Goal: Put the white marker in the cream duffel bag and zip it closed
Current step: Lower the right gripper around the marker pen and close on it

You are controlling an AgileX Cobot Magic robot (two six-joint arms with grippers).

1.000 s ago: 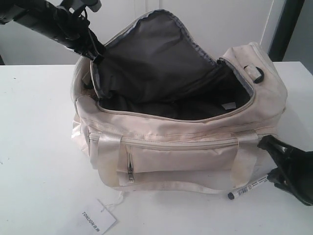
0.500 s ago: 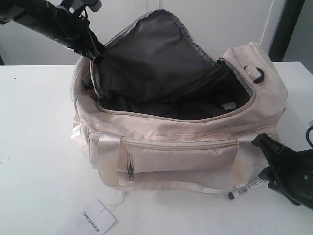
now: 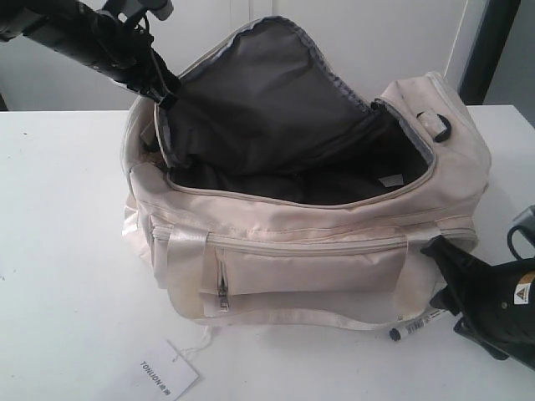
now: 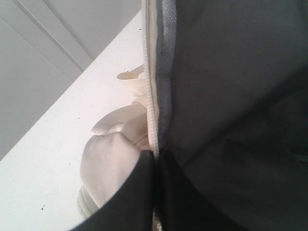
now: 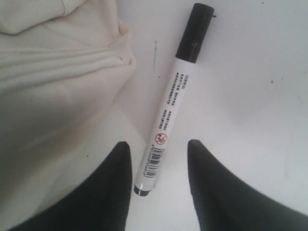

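My gripper will carry the white marker over, and the cream duffel bag (image 3: 305, 225) should look almost empty then, because dark grey lining (image 3: 334, 182) sinks deep inside the bag's opening.
The cream duffel bag (image 3: 318, 251) sits mid-table with its top flap lifted, showing dark grey lining. My left gripper (image 3: 167, 98) is shut on the zipper edge of that flap at the bag's back left; in the left wrist view its fingers (image 4: 144, 183) pinch the cream zip tape beside the bag's fabric (image 4: 110, 159). The white marker (image 3: 415, 324) lies flat on the table by the bag's front right corner. My right gripper (image 3: 439, 280) hovers open over it. In the right wrist view the marker (image 5: 171, 103) has its black end tip between the spread jaws of my right gripper (image 5: 158, 143), untouched, beside the bag (image 5: 57, 82).
A white paper tag printed TONLION (image 3: 165, 369) lies on a string in front of the bag. The white table (image 3: 67, 251) extends to the left. A pale wall and a dark post (image 3: 489, 50) stand behind.
My right gripper's jaws have stayed open and the arm has come down slightly, the jaws now astride the marker's end. The marker, bag and left gripper have not moved.
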